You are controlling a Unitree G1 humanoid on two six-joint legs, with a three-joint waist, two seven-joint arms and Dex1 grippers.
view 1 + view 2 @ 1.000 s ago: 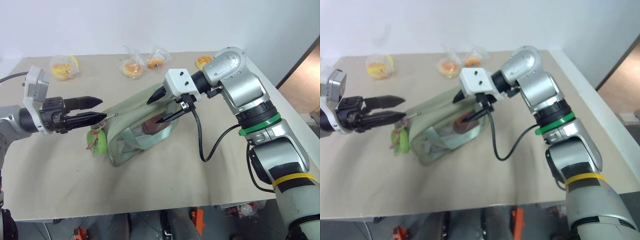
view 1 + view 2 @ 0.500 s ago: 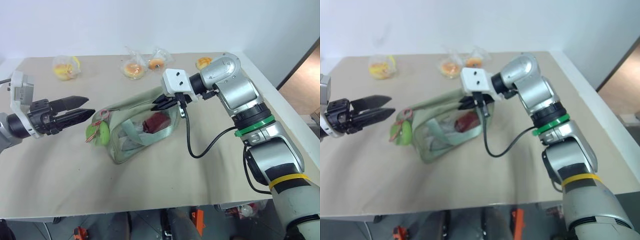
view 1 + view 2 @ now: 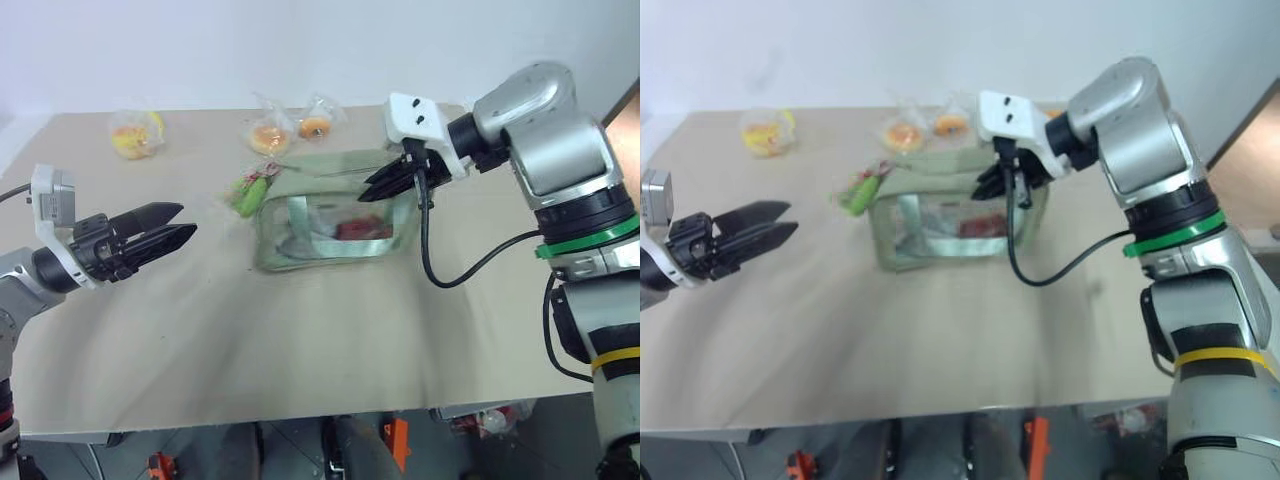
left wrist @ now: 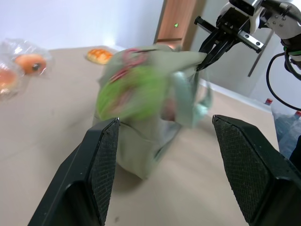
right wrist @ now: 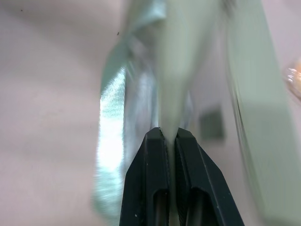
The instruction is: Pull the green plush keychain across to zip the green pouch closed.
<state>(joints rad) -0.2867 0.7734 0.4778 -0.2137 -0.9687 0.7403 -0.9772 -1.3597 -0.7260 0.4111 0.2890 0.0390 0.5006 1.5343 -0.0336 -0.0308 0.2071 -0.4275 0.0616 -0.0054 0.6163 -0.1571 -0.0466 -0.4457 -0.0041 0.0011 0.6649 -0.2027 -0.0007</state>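
My right gripper needs to take the end [image 3: 405, 222] opposite the keychain before my left gripper pulls, because it is pinching the green pouch's top rim [image 3: 352, 200], in the zipper's way.
The green pouch [image 3: 335, 215] stands on the tan table, with a clear front panel and a red item inside. My right gripper [image 3: 372, 190] is shut on the fabric at the pouch's top right end; the right wrist view shows both fingers [image 5: 157, 155] pinching a fold of the pouch [image 5: 174, 70]. The green plush keychain [image 3: 250, 190] hangs off the pouch's top left corner, blurred. My left gripper [image 3: 185, 222] is open, holds nothing and stays well left of the keychain. The left wrist view has the keychain [image 4: 131, 92] between its spread fingers, some way ahead.
Three clear bags of bread [image 3: 133, 135] [image 3: 267, 135] [image 3: 315, 122] lie along the table's far side, and a loose bun [image 4: 99, 55] lies beyond the pouch. The right arm's black cable [image 3: 470, 270] droops over the table right of the pouch.
My right gripper shut on the pouch's end and dragged it to the right, turning it broadside. The keychain swung away from my left gripper, which has hardly moved.
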